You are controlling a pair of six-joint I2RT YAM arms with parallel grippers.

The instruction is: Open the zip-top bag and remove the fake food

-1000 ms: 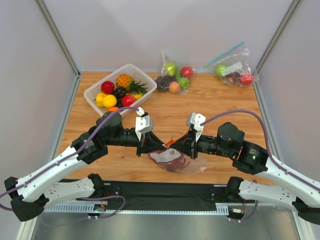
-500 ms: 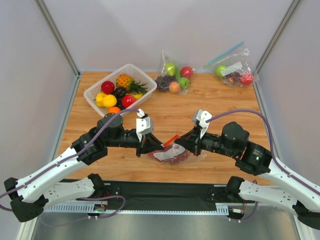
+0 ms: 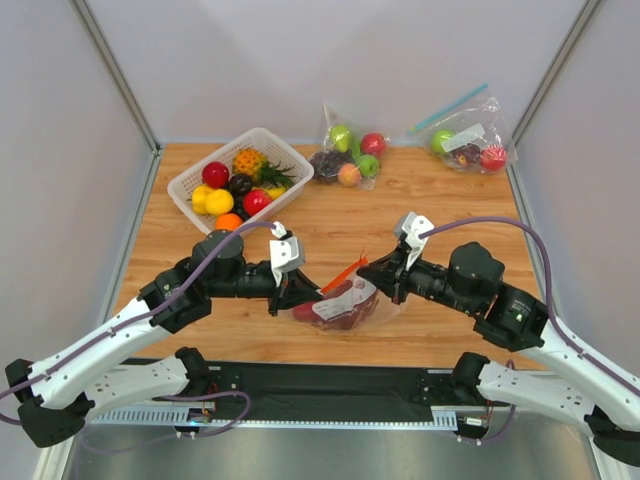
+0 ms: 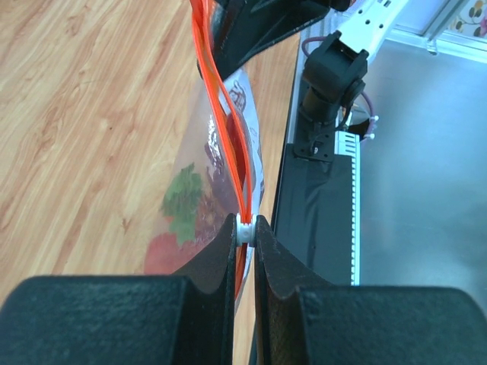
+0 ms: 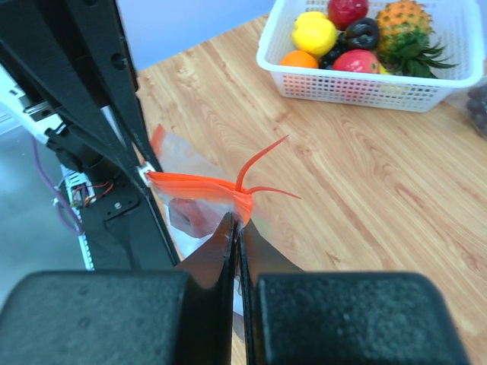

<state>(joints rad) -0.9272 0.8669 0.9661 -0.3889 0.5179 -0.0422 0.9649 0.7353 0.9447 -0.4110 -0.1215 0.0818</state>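
Note:
The zip's edges (image 4: 234,141) are apart past the white slider, so my right gripper should go on pulling the bag's corner (image 5: 242,201) outward until the zip is straight before it lets go.
The zip-top bag (image 3: 345,300) hangs between my two grippers just above the table's near middle. Its orange-red zip strip (image 3: 343,275) is stretched between them. My left gripper (image 3: 300,297) is shut on the white slider (image 4: 245,230) at the strip's left end. My right gripper (image 3: 372,280) is shut on the strip (image 5: 198,185)'s right end, at the bag's other corner. Two loose orange tails stick up there. The fake food (image 3: 335,312) shows as dark red through the plastic. The left wrist view shows it as a green leafy top and a red piece (image 4: 183,205).
A white basket (image 3: 190,185) of small fruits and a pineapple stands at the back left. A clear bag of apples and grapes (image 3: 348,155) lies at the back middle. A bag with a blue strip (image 3: 470,140) lies at the back right. The black near edge (image 3: 330,385) is close below the bag.
The two grippers have moved apart, left one leftward with the slider, right one rightward with the corner. The strip is stretched longer.

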